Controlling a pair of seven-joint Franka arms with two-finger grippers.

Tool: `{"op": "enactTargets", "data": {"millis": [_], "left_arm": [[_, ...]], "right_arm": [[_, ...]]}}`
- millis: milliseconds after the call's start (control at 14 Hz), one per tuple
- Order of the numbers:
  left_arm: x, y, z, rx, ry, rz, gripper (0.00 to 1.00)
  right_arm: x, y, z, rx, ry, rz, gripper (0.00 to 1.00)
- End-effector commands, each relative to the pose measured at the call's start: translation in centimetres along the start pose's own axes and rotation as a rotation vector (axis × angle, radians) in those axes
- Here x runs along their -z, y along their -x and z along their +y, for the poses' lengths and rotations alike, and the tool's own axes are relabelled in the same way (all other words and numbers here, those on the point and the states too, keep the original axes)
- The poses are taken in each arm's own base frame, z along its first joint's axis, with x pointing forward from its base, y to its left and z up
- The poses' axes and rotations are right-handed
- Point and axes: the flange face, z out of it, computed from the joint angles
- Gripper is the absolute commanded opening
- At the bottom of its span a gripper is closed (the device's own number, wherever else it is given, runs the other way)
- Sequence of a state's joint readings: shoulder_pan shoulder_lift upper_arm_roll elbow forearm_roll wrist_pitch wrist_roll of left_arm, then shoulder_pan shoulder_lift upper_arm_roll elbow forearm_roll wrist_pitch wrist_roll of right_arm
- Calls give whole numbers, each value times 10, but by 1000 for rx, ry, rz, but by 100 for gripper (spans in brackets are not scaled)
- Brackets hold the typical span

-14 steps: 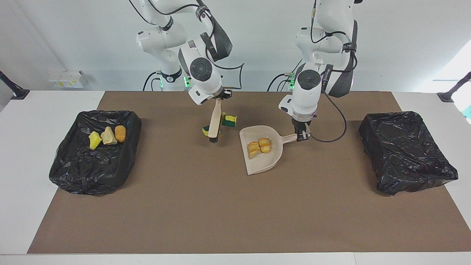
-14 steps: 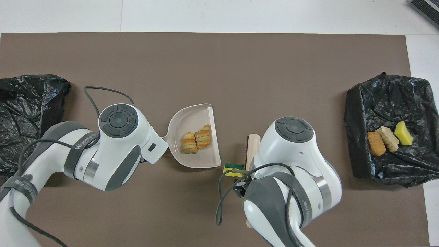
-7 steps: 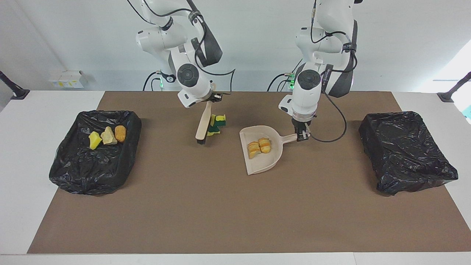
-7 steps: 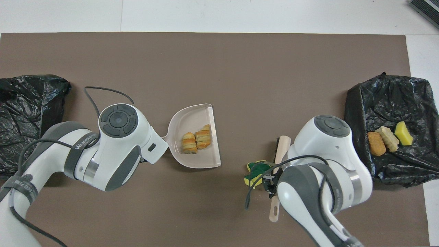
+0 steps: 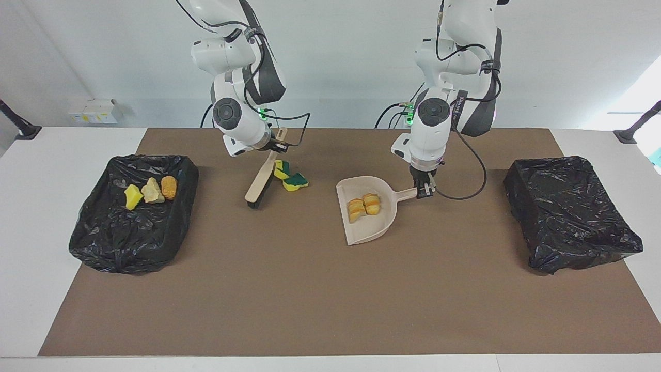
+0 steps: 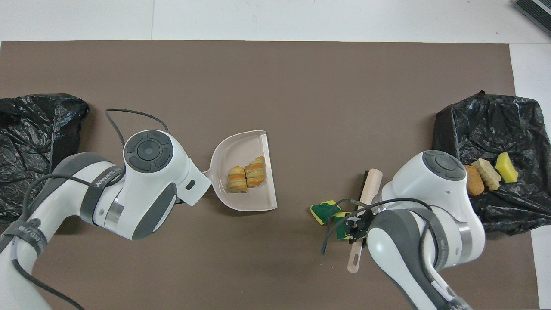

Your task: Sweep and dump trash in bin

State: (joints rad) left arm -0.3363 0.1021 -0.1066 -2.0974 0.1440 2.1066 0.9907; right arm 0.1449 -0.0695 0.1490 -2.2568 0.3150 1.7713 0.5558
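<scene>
Next, my right gripper turns the brush square behind the scraps before it sweeps toward the dustpan, because the brush's far end (image 6: 373, 181) angles away from the sponge scraps.
My right gripper (image 5: 275, 146) is shut on the handle of a beige brush (image 5: 258, 183), which slants down to the mat. Two green-and-yellow sponge scraps (image 5: 289, 176) lie on the mat right beside the brush (image 6: 370, 185), toward the dustpan. My left gripper (image 5: 424, 189) is shut on the handle of a beige dustpan (image 5: 374, 230) resting on the mat. Two orange-brown bread lumps (image 5: 364, 205) sit in the dustpan (image 6: 241, 148). The black-bagged bin (image 5: 124, 248) at the right arm's end holds three scraps (image 5: 152, 192) of trash.
A second black-bagged bin (image 5: 568, 212) stands at the left arm's end of the table. Everything sits on a brown mat (image 5: 330, 299), with open mat farther from the robots. In the overhead view the left arm's wrist hides its gripper.
The right arm has swung the brush toward its own end of the table, away from the dustpan, and the two sponge scraps shifted the same way. Left arm and dustpan stayed put.
</scene>
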Motion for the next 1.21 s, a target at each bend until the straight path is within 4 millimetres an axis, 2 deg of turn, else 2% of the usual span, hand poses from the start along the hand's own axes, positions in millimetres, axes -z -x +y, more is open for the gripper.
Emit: {"op": "enactTargets", "data": {"millis": [0, 214, 357, 571, 713, 856, 928, 1142], "left_arm": [[1, 6, 6, -22, -14, -18, 0], [1, 5, 6, -24, -14, -18, 0], [1, 5, 6, -25, -14, -18, 0], [-2, 7, 7, -22, -9, -20, 0], [-2, 7, 7, -21, -9, -19, 0], [-2, 6, 8, -23, -8, -21, 0], [-3, 8, 8, -21, -8, -21, 0], [-3, 7, 8, -22, -9, -20, 0]], "right_arm": [[36, 6, 2, 58, 69, 44, 0], [55, 8, 7, 183, 148, 55, 0], [51, 12, 11, 238, 172, 41, 0], [36, 20, 12, 242, 145, 87, 0], [30, 19, 12, 255, 137, 105, 0], [3, 26, 8, 255, 153, 80, 0], [-2, 24, 5, 228, 123, 93, 0], [-26, 33, -27, 181, 127, 121, 0]]}}
